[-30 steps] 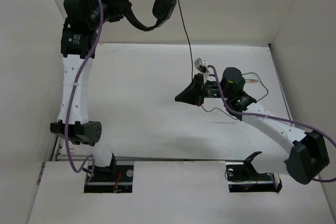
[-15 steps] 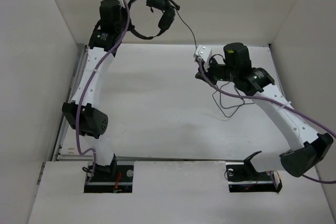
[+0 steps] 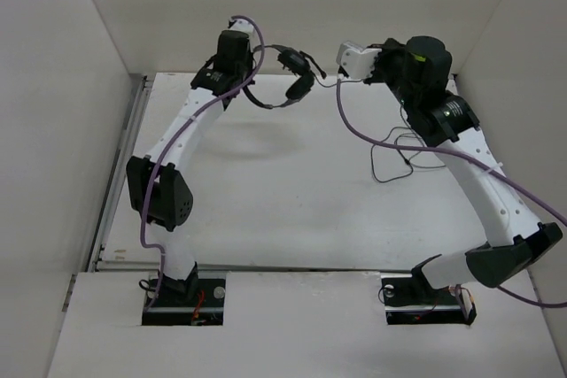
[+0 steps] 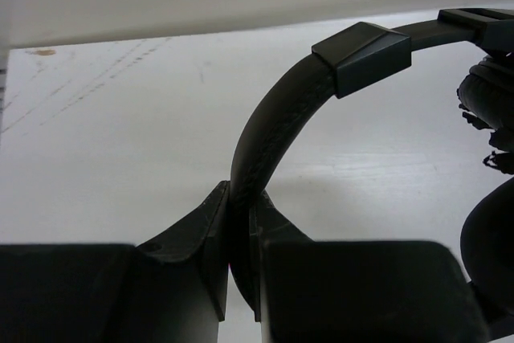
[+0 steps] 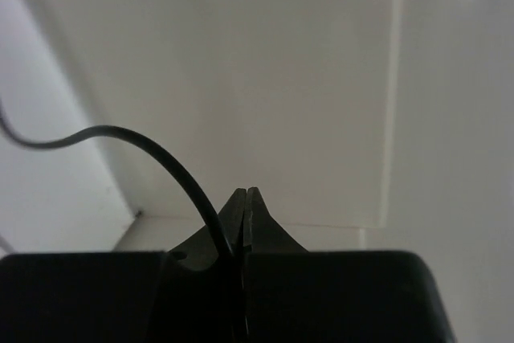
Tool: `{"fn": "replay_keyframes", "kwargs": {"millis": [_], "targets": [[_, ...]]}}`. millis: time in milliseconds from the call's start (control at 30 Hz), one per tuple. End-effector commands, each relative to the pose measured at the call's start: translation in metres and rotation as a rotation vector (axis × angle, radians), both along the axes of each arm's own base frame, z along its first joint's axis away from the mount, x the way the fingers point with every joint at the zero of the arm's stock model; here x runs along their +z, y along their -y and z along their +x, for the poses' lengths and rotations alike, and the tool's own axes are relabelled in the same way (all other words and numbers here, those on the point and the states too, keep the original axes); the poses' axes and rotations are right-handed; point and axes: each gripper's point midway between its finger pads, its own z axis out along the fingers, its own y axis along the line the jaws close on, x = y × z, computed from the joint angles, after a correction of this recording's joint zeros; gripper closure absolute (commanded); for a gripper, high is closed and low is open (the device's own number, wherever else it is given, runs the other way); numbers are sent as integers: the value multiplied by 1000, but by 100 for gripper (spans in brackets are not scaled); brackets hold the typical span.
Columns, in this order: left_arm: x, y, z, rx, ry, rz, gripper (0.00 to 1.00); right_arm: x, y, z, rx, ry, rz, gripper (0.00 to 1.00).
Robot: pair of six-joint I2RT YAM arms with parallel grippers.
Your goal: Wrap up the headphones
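Observation:
The cord (image 3: 328, 86) is in my right gripper near the back wall, so my left gripper should swing the headphones (image 3: 299, 88) forward while my right gripper brings the cord underneath.
The black headphones (image 3: 295, 82) hang in the air near the back wall. My left gripper (image 3: 249, 88) is shut on their headband (image 4: 271, 138), which is clamped between the fingers (image 4: 205, 230) in the left wrist view. The padded ear cups (image 4: 491, 98) show at the right edge there. My right gripper (image 3: 335, 79) is just right of the headset, shut on the thin black cord (image 5: 165, 158), which curves into the closed jaws of the gripper (image 5: 246, 198). The rest of the cord (image 3: 396, 153) lies in loose loops on the table under the right arm.
White walls enclose the table (image 3: 266, 201) at the back and on both sides, and both grippers are close to the back wall. Thick purple arm cables (image 3: 354, 126) hang along both arms.
Both arms have swung toward the back middle. The left gripper carried the headphones right and lower. The right gripper moved up and back with the cord, ending beside the headset.

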Motion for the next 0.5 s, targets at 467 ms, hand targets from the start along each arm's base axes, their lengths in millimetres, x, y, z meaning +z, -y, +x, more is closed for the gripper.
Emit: {"fn": "replay_keyframes", "kwargs": {"millis": [467], "targets": [[0,127,-73,-394,-27,17,98,127,-100,-70,364,437,128,100]]}}
